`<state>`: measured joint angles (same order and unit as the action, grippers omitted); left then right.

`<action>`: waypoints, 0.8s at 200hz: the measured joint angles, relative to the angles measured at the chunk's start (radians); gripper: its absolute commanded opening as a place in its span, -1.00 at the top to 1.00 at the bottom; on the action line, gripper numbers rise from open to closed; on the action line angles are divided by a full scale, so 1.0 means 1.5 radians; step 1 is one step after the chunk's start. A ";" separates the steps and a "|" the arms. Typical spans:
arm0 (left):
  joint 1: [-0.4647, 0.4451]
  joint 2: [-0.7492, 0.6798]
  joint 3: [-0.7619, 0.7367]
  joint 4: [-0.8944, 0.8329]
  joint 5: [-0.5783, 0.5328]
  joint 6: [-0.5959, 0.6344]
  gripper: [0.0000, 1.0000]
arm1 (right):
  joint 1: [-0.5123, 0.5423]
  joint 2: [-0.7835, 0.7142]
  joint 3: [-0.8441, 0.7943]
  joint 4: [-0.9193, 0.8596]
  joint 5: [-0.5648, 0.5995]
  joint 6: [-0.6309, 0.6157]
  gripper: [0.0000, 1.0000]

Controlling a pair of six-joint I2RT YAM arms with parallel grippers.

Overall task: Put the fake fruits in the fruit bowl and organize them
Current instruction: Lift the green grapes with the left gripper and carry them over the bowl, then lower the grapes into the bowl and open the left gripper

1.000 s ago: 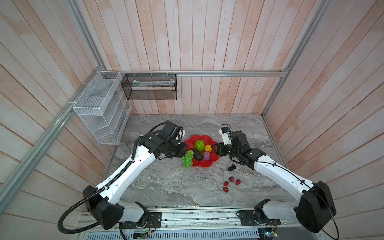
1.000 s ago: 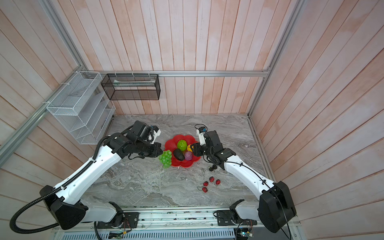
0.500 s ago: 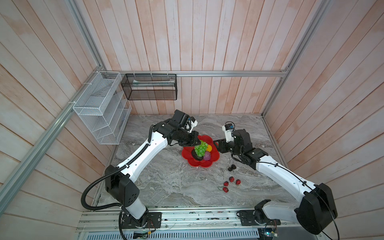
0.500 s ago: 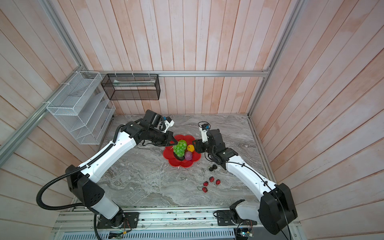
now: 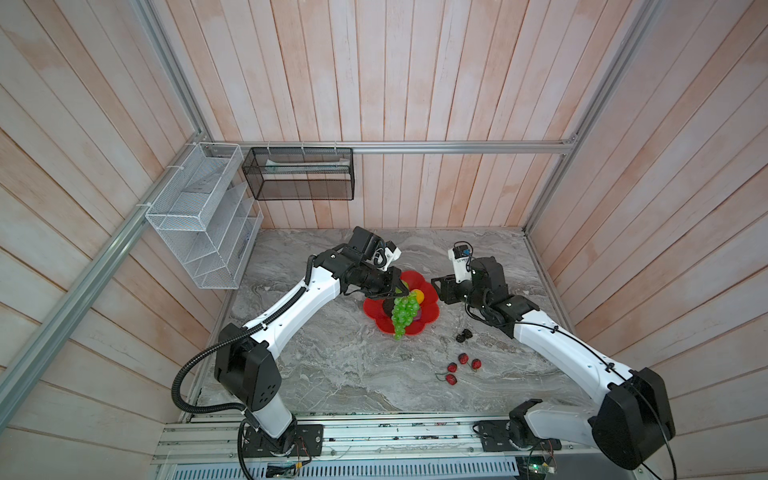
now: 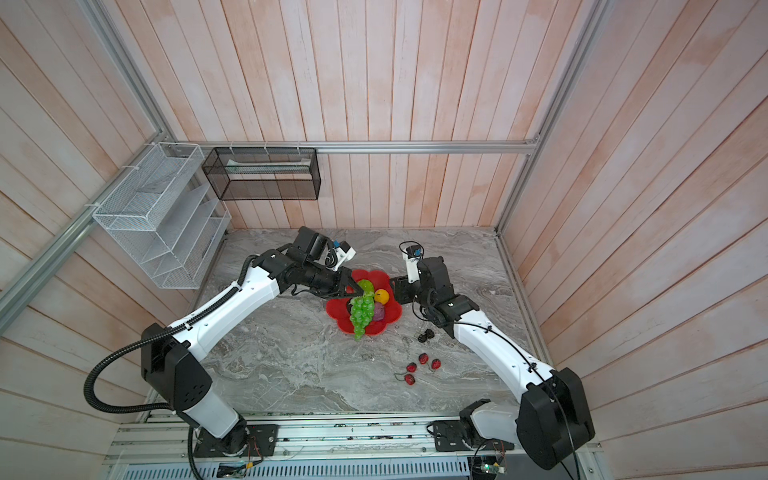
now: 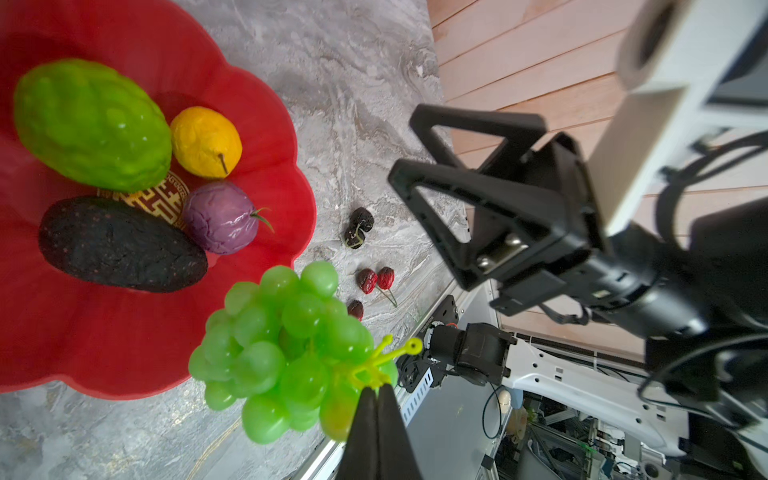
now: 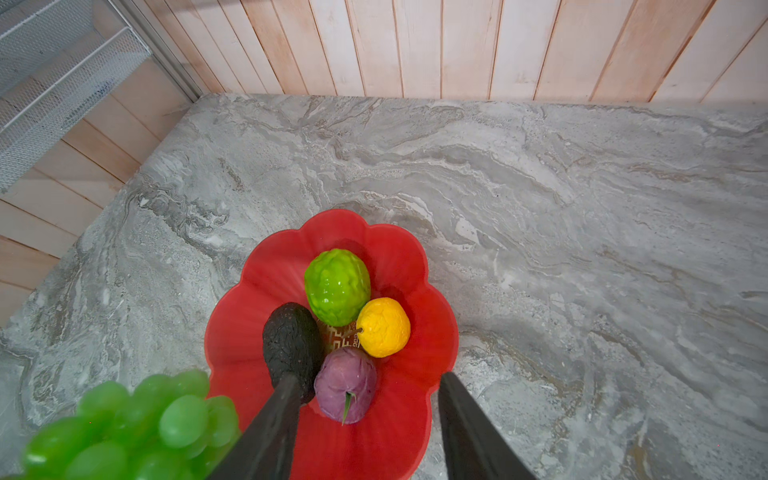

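The green grape bunch (image 5: 405,314) is hanging over the dark avocado and purple fruit, so next my left gripper moves left and lets the bunch down into the bowl's empty side (image 5: 373,308) next to the avocado.
My left gripper (image 7: 377,388) is shut on the yellow-green stem of the green grape bunch (image 7: 282,345), which hangs over the front part of the red fruit bowl (image 5: 374,309) in both top views (image 6: 361,311). In the bowl lie the bumpy lime-green ball (image 8: 336,286), yellow fruit (image 8: 382,327), dark avocado (image 8: 291,340) and purple fruit (image 8: 345,384). My right gripper (image 8: 369,377) is open and empty, hovering at the bowl's right rim (image 5: 440,289). Small red berries (image 5: 461,365) and black berries (image 5: 463,334) lie on the marble to the bowl's front right.
A white wire rack (image 5: 199,224) hangs on the left wall and a black mesh basket (image 5: 299,178) on the back wall. Wooden walls close the table on three sides. The two grippers face each other across the bowl.
My left arm has carried the grape bunch from the bowl's left rim over the bowl. The right gripper has barely moved.
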<state>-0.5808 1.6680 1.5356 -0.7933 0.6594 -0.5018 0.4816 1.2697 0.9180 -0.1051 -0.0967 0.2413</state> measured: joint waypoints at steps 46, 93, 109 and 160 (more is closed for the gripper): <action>0.002 0.000 -0.027 0.019 0.019 -0.013 1.00 | 0.000 0.006 0.001 0.000 -0.001 -0.004 -0.09; -0.001 0.000 0.003 0.035 0.050 -0.018 1.00 | 0.000 0.006 0.001 0.000 -0.001 -0.005 -0.09; -0.001 0.000 0.019 0.041 0.059 -0.018 1.00 | 0.000 0.005 0.001 0.000 -0.001 -0.004 -0.09; -0.002 -0.001 0.031 0.055 0.064 -0.023 1.00 | 0.000 0.005 0.001 0.000 0.000 -0.004 -0.11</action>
<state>-0.5835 1.6672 1.5822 -0.7105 0.7559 -0.5362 0.4816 1.2778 0.9192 -0.1047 -0.0971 0.2348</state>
